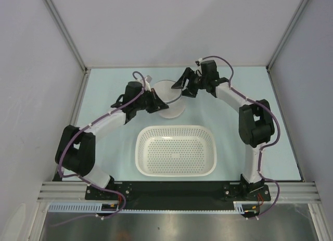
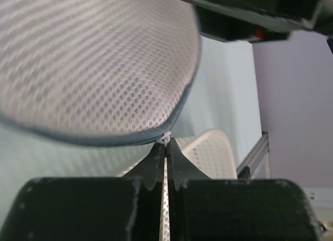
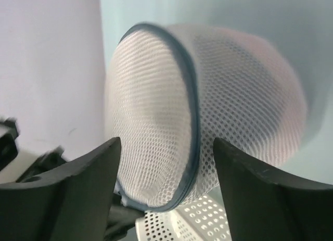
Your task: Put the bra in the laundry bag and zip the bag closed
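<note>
The laundry bag's grey-blue zip rim (image 3: 192, 131) runs loose between the open fingers of the robot's right gripper, so next the right gripper squeezes the zip rim (image 1: 174, 100) tight near the zip pull before the left gripper pulls.
The laundry bag (image 1: 170, 95), a round white mesh pouch with a grey-blue zip rim (image 3: 191, 95), hangs above the table behind the basket. It fills the left wrist view (image 2: 93, 64) and the right wrist view (image 3: 151, 121). My left gripper (image 1: 157, 104) is shut on the small white zip pull (image 2: 166, 138) at the bag's rim, seen at its fingertips (image 2: 166, 145). My right gripper (image 1: 181, 88) is open, its two fingers standing either side of the bag (image 3: 166, 143). No bra shows in any view.
A white perforated plastic basket (image 1: 177, 129) stands just in front of the bag, mid-table; its rim shows under both wrist views (image 2: 213, 147) (image 3: 208, 220). Grey walls with metal frame posts enclose the table on three sides.
</note>
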`<state>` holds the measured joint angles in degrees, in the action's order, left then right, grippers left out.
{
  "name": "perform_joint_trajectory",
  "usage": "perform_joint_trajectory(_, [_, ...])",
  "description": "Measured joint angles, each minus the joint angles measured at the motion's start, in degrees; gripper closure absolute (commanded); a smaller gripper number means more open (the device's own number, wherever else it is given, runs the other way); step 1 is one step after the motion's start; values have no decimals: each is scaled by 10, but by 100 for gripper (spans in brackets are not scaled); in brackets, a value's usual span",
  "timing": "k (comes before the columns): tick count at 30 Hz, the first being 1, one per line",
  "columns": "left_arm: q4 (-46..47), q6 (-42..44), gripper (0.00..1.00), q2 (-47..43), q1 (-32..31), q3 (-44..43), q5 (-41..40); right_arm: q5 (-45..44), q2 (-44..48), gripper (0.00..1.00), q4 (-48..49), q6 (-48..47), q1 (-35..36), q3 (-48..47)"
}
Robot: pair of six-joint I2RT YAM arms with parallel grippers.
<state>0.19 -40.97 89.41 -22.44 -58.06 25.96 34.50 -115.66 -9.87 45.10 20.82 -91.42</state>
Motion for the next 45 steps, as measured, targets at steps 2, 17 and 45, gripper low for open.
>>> perform_joint_trajectory(2, [13, -7, 100, 0, -30, 0, 2, -37, 12, 2, -24, 0, 5, 3])
perform_joint_trajectory(17, [45, -32, 100, 13, -68, -9, 2, -223, 243, 21, -48, 66, 59, 213])
perform_joint_trajectory(45, [-47, 8, 78, 2, 110, 0, 11, 69, 61, 43, 150, 53, -7, 150])
